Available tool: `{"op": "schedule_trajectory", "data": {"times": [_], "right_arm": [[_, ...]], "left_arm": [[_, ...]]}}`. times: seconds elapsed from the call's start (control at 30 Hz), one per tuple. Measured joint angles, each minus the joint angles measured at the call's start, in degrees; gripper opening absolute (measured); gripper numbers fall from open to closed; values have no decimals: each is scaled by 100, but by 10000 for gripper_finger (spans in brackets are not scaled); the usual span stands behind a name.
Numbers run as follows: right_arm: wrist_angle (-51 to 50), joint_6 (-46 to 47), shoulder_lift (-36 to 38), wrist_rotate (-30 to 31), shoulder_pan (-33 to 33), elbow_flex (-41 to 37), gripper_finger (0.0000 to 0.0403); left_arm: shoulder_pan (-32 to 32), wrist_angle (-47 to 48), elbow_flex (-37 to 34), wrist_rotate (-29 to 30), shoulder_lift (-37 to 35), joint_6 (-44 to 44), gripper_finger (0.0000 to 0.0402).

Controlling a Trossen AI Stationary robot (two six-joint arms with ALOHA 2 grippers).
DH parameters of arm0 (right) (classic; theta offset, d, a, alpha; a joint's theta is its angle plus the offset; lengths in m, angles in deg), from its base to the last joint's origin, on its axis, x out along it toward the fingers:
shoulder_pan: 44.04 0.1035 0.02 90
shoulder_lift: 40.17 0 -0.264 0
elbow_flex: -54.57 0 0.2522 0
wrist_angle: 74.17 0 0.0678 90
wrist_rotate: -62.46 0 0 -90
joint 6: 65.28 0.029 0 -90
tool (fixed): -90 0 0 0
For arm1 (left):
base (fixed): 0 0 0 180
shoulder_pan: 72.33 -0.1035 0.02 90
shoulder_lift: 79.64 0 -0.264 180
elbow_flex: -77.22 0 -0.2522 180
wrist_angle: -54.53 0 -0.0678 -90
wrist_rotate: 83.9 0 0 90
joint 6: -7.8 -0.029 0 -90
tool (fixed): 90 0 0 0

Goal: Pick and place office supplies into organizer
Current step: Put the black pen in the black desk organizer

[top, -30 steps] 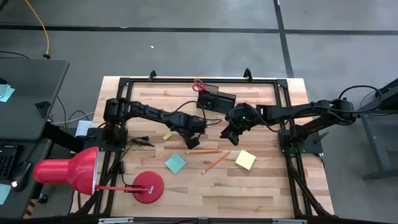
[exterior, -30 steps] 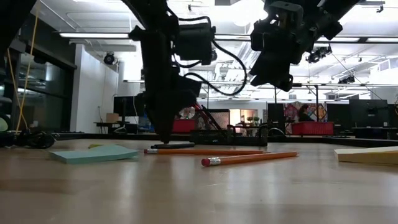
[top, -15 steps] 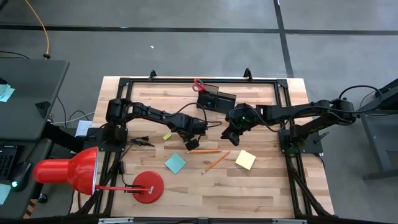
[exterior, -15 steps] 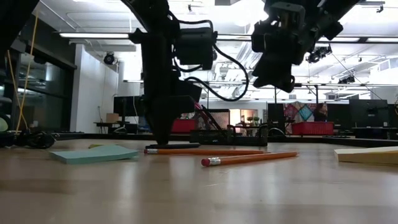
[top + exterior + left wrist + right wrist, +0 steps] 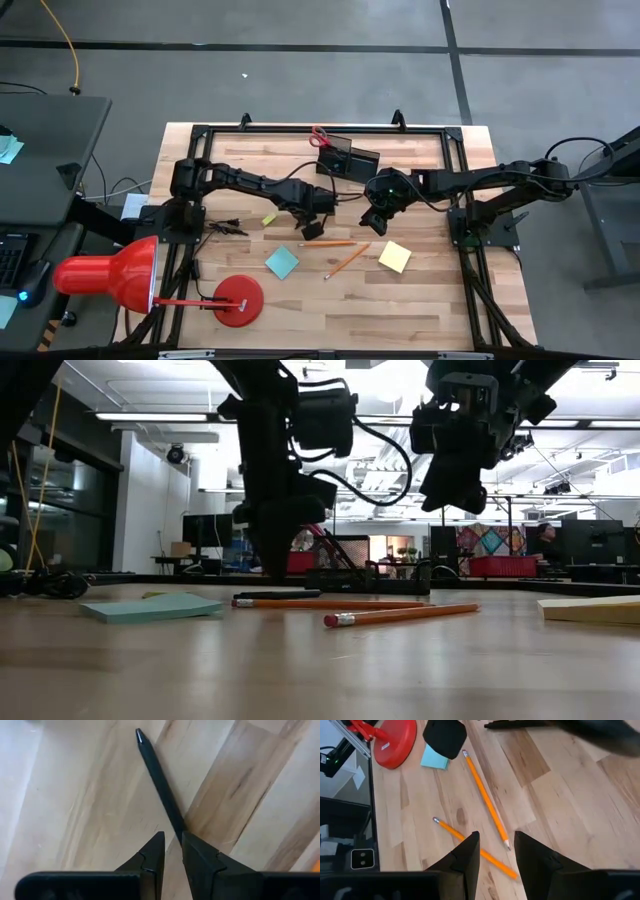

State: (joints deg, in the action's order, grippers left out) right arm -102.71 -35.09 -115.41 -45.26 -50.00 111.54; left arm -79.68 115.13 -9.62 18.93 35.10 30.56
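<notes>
The black pen slants [image 5: 179, 826] under one finger of my left gripper, outside the gripper's narrow gap. Next, I open the gripper wider, line it up and go down around the pen's body [image 5: 169, 802].
A black pen [image 5: 157, 777] lies flat on the wood [image 5: 278, 594]. My left gripper [image 5: 312, 229] hangs just above its rear end, fingers [image 5: 172, 842] open by a narrow gap, and the pen runs under one fingertip. My right gripper [image 5: 372, 218] hovers open [image 5: 496, 840] over two orange pencils [image 5: 328, 243] [image 5: 347, 261]. A blue pad [image 5: 281, 262], a yellow pad [image 5: 394, 256] and a tiny yellow block [image 5: 268, 219] lie on the table. The black organizer [image 5: 347, 159] stands at the far side with red-handled scissors [image 5: 320, 136] sticking out. A second pen does not show.
A big red desk lamp [image 5: 110, 272] with its round base [image 5: 238, 300] stands at the near left. The black metal frame [image 5: 300, 129] rims the table. Bare wood lies between the pencils and the near edge, and between the yellow pad and the right frame post [image 5: 462, 225].
My left gripper has risen a little off the table beside the black pen and shifted slightly toward the table's right. The pen stays flat where it was. The pencils and pads have not moved.
</notes>
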Motion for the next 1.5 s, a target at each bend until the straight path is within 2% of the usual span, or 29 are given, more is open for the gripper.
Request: {"op": "schedule_trajectory", "data": {"times": [0.17,0.3,0.57,0.7,0.83,1.5], "right_arm": [[-25,194,0,-34,2,0,112],[-41,239,0,-70,1,0,112],[-45,241,0,-74,0,0,112],[-47,241,0,-74,0,0,112],[-80,260,-2,-97,1,0,112],[-104,330,-2,-209,0,0,112]], "left_arm": [[141,-49,155,-271,0,68,58],[226,-88,218,-337,0,-384,70],[250,155,216,-165,0,-328,185],[254,95,216,-185,108,-293,211],[248,101,221,-181,198,-280,212],[211,227,214,236,264,-343,157]]}}
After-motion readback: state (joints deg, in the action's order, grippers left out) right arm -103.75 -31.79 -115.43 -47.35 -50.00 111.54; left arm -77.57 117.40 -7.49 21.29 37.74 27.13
